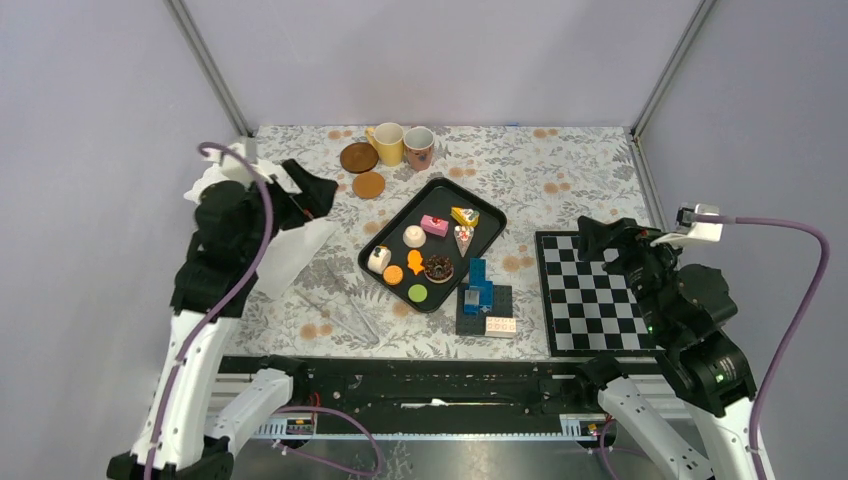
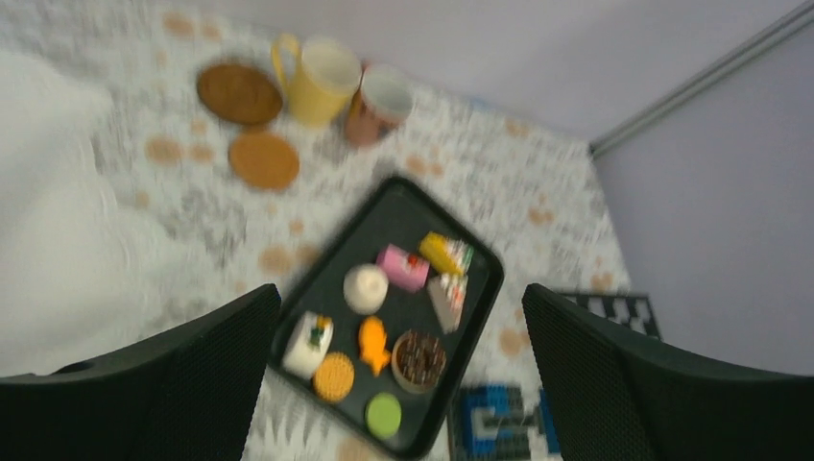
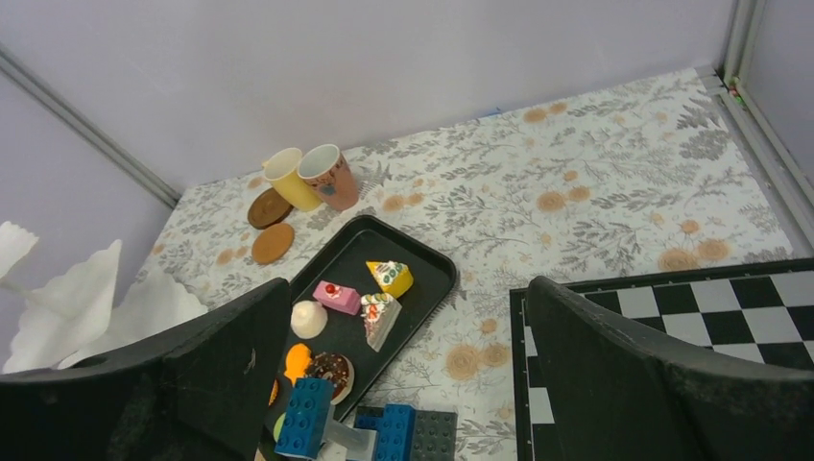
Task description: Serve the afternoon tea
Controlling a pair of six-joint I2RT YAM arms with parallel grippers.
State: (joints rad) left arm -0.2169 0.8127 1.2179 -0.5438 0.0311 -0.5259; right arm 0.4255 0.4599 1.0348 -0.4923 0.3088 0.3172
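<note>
The metal tongs are clear of the black tray, so the robot's left gripper should continue to head for their handles until its open fingers are on either side of both handles, and then close.
A black tray lies mid-table and holds small toy cakes, a chocolate donut, an orange cookie and a green cookie. At the back stand a yellow mug and a pinkish patterned mug, with two brown coasters beside them. My left gripper hangs open and empty above the table, left of the tray. The left wrist view shows the tray far below the left gripper. Over the checkerboard my right gripper is open and empty, with the tray ahead of it.
A blue and black brick stack stands just right of the tray's near end. A checkerboard lies at the right. Metal tongs and a white cloth lie at the left. Enclosure walls close off three sides.
</note>
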